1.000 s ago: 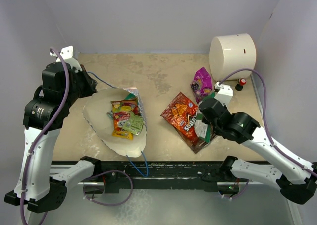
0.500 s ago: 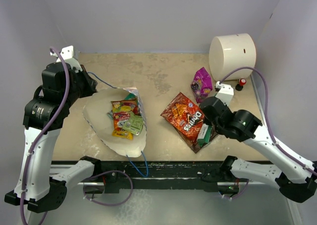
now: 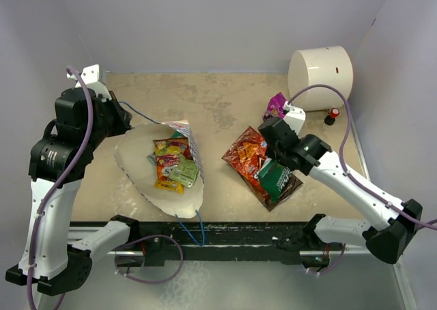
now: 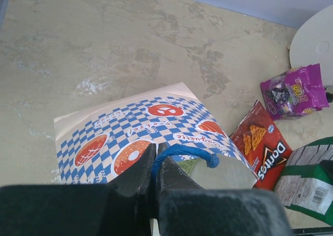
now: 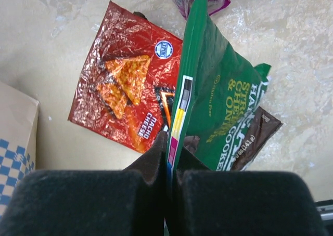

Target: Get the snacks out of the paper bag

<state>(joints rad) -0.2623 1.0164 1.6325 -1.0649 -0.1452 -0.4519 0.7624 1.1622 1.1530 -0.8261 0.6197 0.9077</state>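
The green packet [image 3: 275, 179] hangs over the red-orange chip bag [image 3: 244, 153], clear of the paper bag. My right gripper should put the packet down next until it lies flat.
The paper bag [image 3: 147, 177] lies on its side at the left, its mouth open towards the camera, with several small yellow, green and orange candy packs [image 3: 174, 165] inside. My left gripper [image 3: 127, 121] is shut on the bag's blue cord handle [image 4: 182, 154] and holds the checkered wall [image 4: 156, 122] up. My right gripper [image 3: 270, 161] is shut on the edge of a green packet [image 5: 218, 106], held just above the red-orange chip bag [image 5: 125, 85] with its dark brown lower end [image 5: 263, 131]. The magenta pouch [image 3: 275, 106] lies behind them.
A large cream cylinder [image 3: 319, 78] stands at the back right, with a small red and black object [image 3: 334, 113] beside it. The bag's second blue cord [image 3: 194, 227] hangs over the table's near edge. Walls enclose the table on three sides.
My right arm has swung left and towards the back, carrying the green packet, which now shows its green face over the chip bag. The left gripper and the paper bag have barely moved.
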